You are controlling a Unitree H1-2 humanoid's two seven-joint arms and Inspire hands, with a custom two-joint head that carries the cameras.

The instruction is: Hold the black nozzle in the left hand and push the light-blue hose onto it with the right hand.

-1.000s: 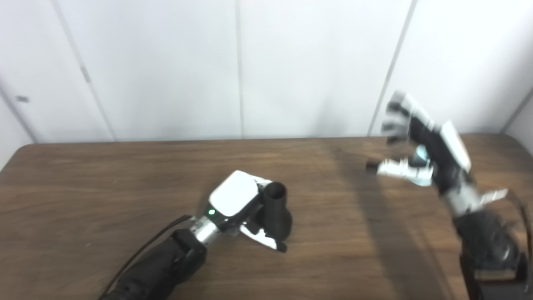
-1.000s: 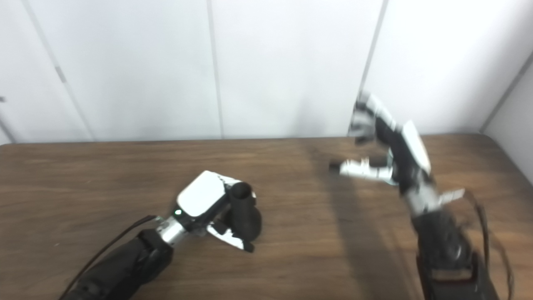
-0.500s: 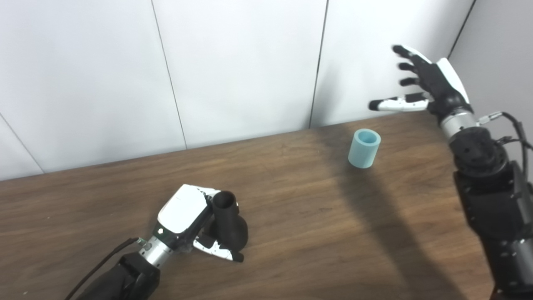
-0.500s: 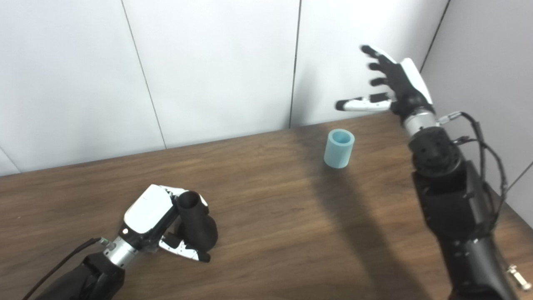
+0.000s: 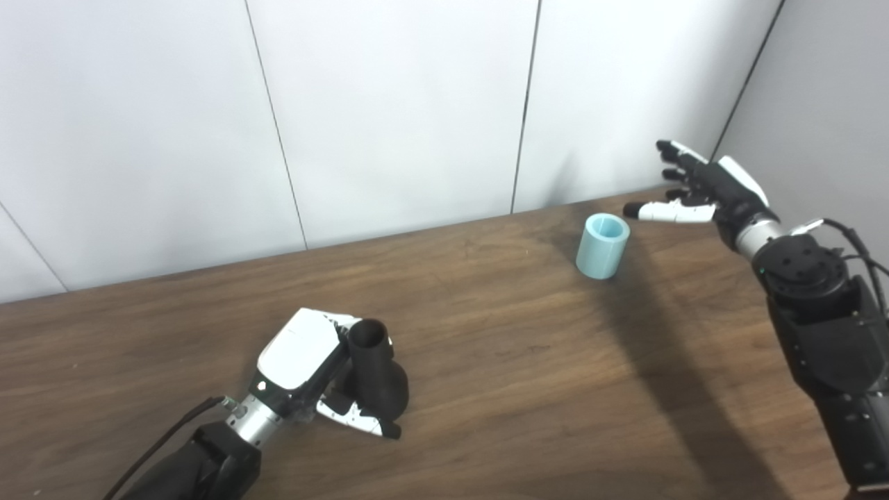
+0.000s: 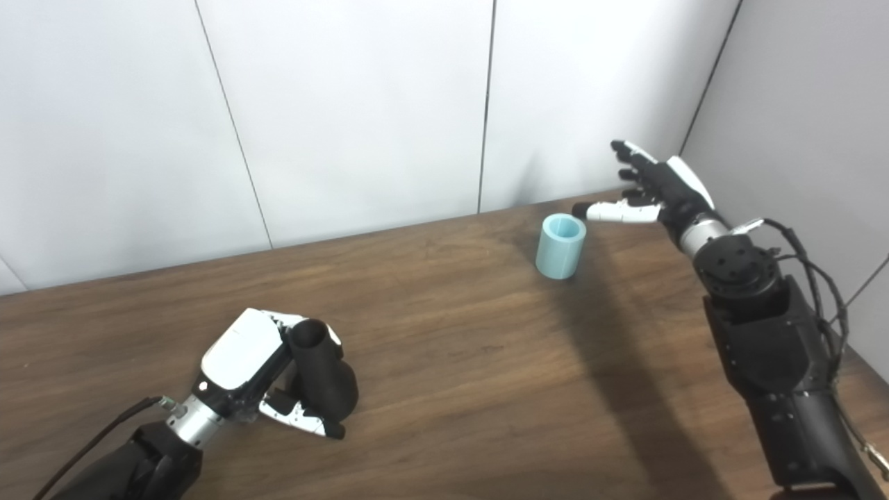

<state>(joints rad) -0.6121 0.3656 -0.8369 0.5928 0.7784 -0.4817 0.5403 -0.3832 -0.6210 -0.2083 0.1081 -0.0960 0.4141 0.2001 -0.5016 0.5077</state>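
Note:
The light-blue hose [image 5: 601, 246] will slide down and stop at the nozzle's flared base when the robot pushes it, since the black nozzle widens [image 5: 387, 376] below its neck.
The black nozzle [image 5: 374, 375] stands upright on the table near the front left, its open end up. My left hand [image 5: 312, 361] is shut around it from the left, fingers and thumb wrapped on its flared base. The light-blue hose [image 5: 602, 246], a short upright tube, stands on the table at the far right. My right hand [image 5: 698, 194] is open, fingers spread, just right of the hose and a little above it, thumb tip near the hose's rim without touching it. It also shows in the right eye view [image 6: 653, 191].
The brown wooden table [image 5: 528, 389] runs to white wall panels behind and a grey wall at the right. My right forearm [image 5: 819, 305] reaches over the table's right side and casts a shadow there. A black cable trails from my left wrist.
The camera has swung since a second ago, bringing the hose into full view. In the last half second my right hand dropped from high above the table to beside the hose. The left hand kept its hold.

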